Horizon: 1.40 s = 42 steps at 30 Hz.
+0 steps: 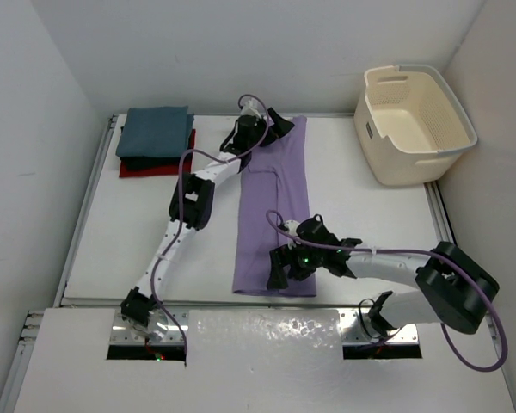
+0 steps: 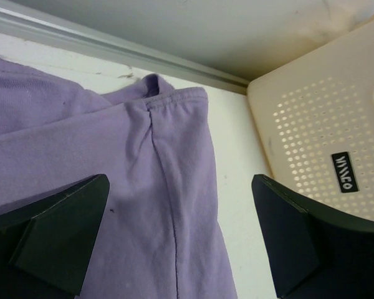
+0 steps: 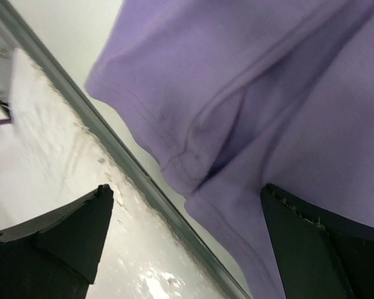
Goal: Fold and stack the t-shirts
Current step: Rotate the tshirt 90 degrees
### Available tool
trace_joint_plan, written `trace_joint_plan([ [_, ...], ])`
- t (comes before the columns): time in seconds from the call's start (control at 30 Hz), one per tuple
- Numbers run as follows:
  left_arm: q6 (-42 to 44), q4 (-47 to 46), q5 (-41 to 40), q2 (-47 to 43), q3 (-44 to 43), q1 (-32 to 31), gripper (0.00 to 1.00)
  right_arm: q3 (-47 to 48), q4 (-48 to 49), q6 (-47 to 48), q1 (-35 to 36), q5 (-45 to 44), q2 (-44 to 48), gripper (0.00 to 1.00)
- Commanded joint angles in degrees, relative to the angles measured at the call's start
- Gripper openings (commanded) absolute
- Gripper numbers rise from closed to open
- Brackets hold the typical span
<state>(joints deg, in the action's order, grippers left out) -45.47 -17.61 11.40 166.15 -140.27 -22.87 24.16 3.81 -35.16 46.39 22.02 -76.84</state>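
Observation:
I see a folded-in edge [image 1: 278, 194] running down the lavender t-shirt, so its near end [image 1: 253, 280] will show a smooth bottom side when I fold it over.
The lavender t-shirt [image 1: 271, 194] lies folded into a long narrow strip down the middle of the table. My left gripper [image 1: 275, 127] hovers open over its far end, its jaws spread across the right shoulder corner [image 2: 174, 103] with nothing between them [image 2: 181, 205]. My right gripper [image 1: 281, 267] hangs open over the strip's near end. In its wrist view the middle of the near edge, where the folds meet [image 3: 187, 168], sits between the spread jaws [image 3: 186, 199]. At the back left is a folded stack, the teal-blue t-shirt [image 1: 158, 129] on top, a black one under it and the red one [image 1: 155, 168] at the bottom.
The cream perforated laundry basket [image 1: 415, 120] stands at the back right, close to the left gripper's right finger [image 2: 311, 137]. A metal rail [image 3: 112, 140] runs along the table's near edge, with a shiny panel [image 1: 267, 331] beyond it. Walls close in the back and sides.

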Motion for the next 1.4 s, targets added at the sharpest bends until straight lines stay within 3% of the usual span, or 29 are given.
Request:
trace_joint_plan([
  [0.0,5.38,7.49,-2.96,-5.03,1.49,1.86,1.0,3.43,-10.11,4.21,0.54,-3.47,3.17,0.99],
  [0.13,8.37,8.63,-1.82,-12.23,1.93,3.18,1.0,11.58,-19.35,10.88,0.63,-12.13,7.4,0.99],
  [0.27,12.95,14.94,-1.37,-26.54,8.23,3.1,1.0,16.69,-24.28,13.63,0.54,-18.24,10.82,0.99],
  [0.4,13.22,19.97,-4.27,-44.91,27.45,3.01,1.0,15.39,-25.52,11.61,0.37,-20.96,13.63,0.99],
  [0.53,11.29,19.54,-4.89,-67.85,58.82,1.87,1.0,12.41,-26.58,9.67,-0.34,-25.01,16.54,0.99],
  [0.7,7.43,25.24,-6.65,-86.83,85.72,-4.89,1.0,6.78,-28.42,14.04,-1.57,-17.99,18.21,0.99],
  [0.87,1.88,34.99,-4.72,-95.38,97.54,-12.96,0.99,3.53,-32.9,15.12,-1.57,-13.76,18.56,0.99],
  [1.0,0.83,44.23,-4.03,-107.39,106.21,-14.22,1.0,-0.42,-32.12,11.26,-1.57,-10.85,21.9,0.99],
  [1.07,-2.06,40.38,4.02,-111.45,113.68,-14.39,0.99,-3.06,-30.71,9.32,-1.66,-10.42,22.69,0.99],
  [1.17,-6.2,33.0,9.94,-113.06,119.25,-15.61,0.93,-4.73,-28.08,7.47,-1.57,-9.81,22.44,0.98],
  [1.37,-4.98,28.16,7.76,-108.41,122.16,-20.01,0.79,-7.46,-22.45,3.69,-1.57,-8.66,20.94,0.93],
])
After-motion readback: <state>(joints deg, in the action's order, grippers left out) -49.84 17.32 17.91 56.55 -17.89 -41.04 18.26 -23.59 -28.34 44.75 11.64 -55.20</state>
